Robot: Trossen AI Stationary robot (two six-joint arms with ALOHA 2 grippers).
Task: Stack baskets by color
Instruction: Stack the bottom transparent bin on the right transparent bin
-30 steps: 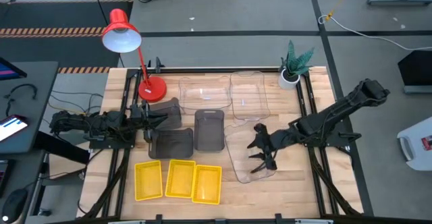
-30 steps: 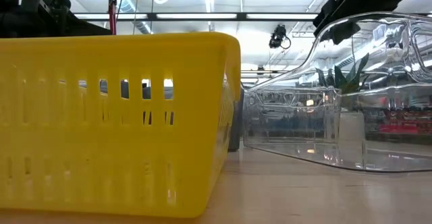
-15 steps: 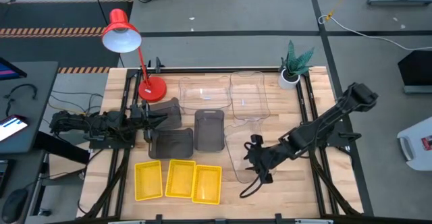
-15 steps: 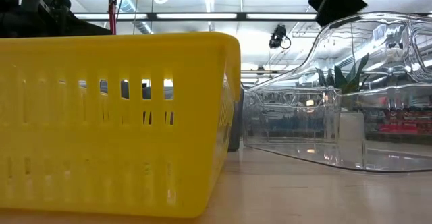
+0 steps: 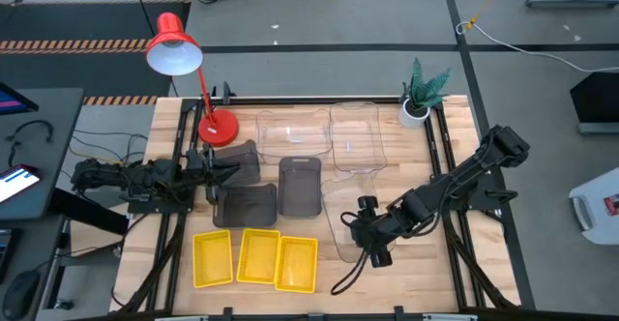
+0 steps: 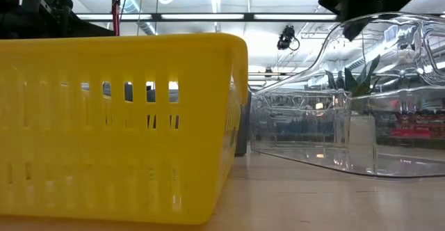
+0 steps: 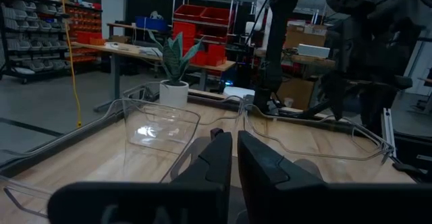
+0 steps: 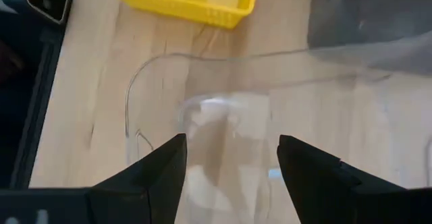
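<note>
The near clear basket's base (image 5: 350, 210) is narrower than its rim, so that basket should fit down inside a far clear basket when I lower it.
Three yellow baskets (image 5: 257, 258) lie side by side near the table's front edge. Three grey baskets (image 5: 245, 206) (image 5: 300, 185) sit behind them. Two clear baskets (image 5: 295, 135) (image 5: 356, 135) lie at the far side, and a third clear basket (image 5: 340, 215) lies right of the grey ones. My right gripper (image 5: 358, 232) (image 8: 233, 166) hangs open above the near part of that third clear basket (image 8: 216, 116), pointing steeply down, touching nothing. My left gripper (image 5: 235, 164) (image 7: 233, 158) hovers shut and level at the table's left, beside the grey baskets.
A red lamp (image 5: 217, 126) stands at the far left and a white plant pot (image 5: 416, 111) at the far right. Black frame rails run along both table sides. Bare wood shows in front of the third clear basket and to its right.
My right gripper has moved toward the table's near edge and a little left along the clear basket, tipping further downward. The baskets have stayed where they were.
</note>
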